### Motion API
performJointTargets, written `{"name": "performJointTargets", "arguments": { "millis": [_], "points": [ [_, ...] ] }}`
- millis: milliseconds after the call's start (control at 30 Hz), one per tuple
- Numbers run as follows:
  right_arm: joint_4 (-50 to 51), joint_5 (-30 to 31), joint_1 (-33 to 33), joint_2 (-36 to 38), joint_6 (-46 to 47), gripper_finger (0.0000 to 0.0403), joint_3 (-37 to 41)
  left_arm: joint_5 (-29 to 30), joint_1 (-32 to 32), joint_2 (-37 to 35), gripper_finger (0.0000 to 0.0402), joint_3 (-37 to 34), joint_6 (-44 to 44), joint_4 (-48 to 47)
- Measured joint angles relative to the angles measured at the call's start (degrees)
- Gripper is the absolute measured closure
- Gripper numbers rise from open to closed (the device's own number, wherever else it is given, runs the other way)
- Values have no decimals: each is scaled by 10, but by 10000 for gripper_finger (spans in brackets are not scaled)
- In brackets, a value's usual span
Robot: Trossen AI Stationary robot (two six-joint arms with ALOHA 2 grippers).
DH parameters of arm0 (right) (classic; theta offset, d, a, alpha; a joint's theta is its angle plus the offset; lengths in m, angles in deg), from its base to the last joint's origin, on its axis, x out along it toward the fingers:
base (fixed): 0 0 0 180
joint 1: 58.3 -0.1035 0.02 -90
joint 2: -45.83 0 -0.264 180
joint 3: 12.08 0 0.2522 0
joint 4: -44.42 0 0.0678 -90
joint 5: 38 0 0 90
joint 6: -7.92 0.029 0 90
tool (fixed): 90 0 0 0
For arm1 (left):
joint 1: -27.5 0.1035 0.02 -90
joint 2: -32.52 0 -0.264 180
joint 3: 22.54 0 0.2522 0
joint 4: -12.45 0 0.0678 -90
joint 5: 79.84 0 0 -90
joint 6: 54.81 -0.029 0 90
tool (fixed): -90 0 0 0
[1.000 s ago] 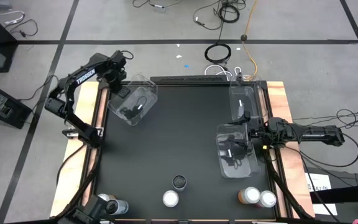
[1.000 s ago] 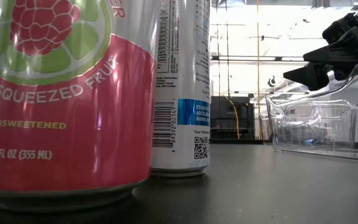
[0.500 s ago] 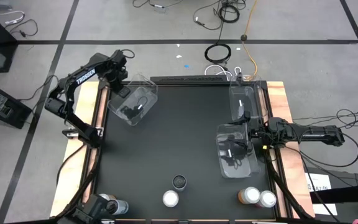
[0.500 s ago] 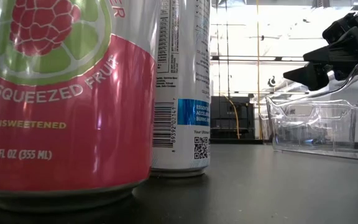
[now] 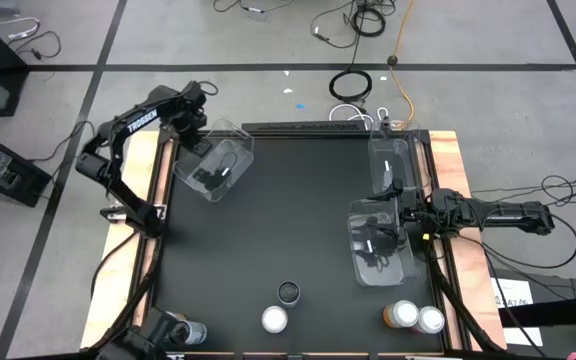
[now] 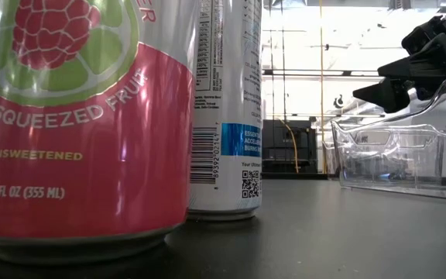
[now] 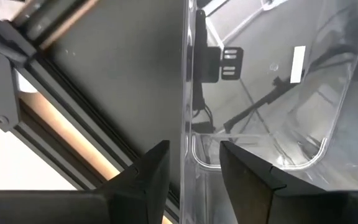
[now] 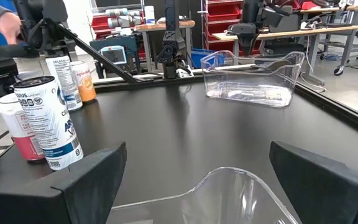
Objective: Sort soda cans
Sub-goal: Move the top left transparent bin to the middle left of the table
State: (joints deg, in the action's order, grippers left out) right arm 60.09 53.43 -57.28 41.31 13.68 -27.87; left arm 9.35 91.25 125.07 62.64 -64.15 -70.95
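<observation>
I should pinch the clear bin [image 5: 224,166] by its side [image 7: 189,140] with my left gripper, pull it toward the cans and turn it straight, because it lies crooked in the mat's far corner.
Several soda cans stand upright along the table's near edge: a dark-topped one [image 5: 288,293], a silver-topped one [image 5: 274,320], an orange one [image 5: 401,314] beside a silver one [image 5: 430,320], and two at the near left corner [image 5: 193,332]. A pink can [image 6: 84,116] and a white can [image 6: 227,108] fill the low view. My left gripper [image 5: 196,142] [image 7: 194,148] points down at the far left. It is open, with its fingers on either side of a clear bin's wall [image 7: 184,93], apart from it. My right gripper [image 5: 393,213] [image 8: 197,152] waits level and open at the right edge.
The clear bin [image 5: 215,165] under my left gripper lies askew on the black mat. Two more clear bins sit at the right, one far [image 5: 388,163] and one nearer [image 5: 380,247] below my right gripper. The mat's middle [image 5: 288,210] is bare. A wooden border [image 5: 148,240] frames the table.
</observation>
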Motion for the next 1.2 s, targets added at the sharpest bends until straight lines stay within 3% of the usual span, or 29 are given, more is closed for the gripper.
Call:
{"name": "performJointTargets", "arguments": {
  "millis": [567,1000,1200],
  "points": [
    [0,0,0,0,0,14,0,19,0,42,256,0,0,-14],
    [0,0,0,0,0,14,0,44,0,42,388,-17,-4,-15],
    [0,0,0,0,0,14,0,44,0,42,390,-17,-4,-15]
  ]
}}
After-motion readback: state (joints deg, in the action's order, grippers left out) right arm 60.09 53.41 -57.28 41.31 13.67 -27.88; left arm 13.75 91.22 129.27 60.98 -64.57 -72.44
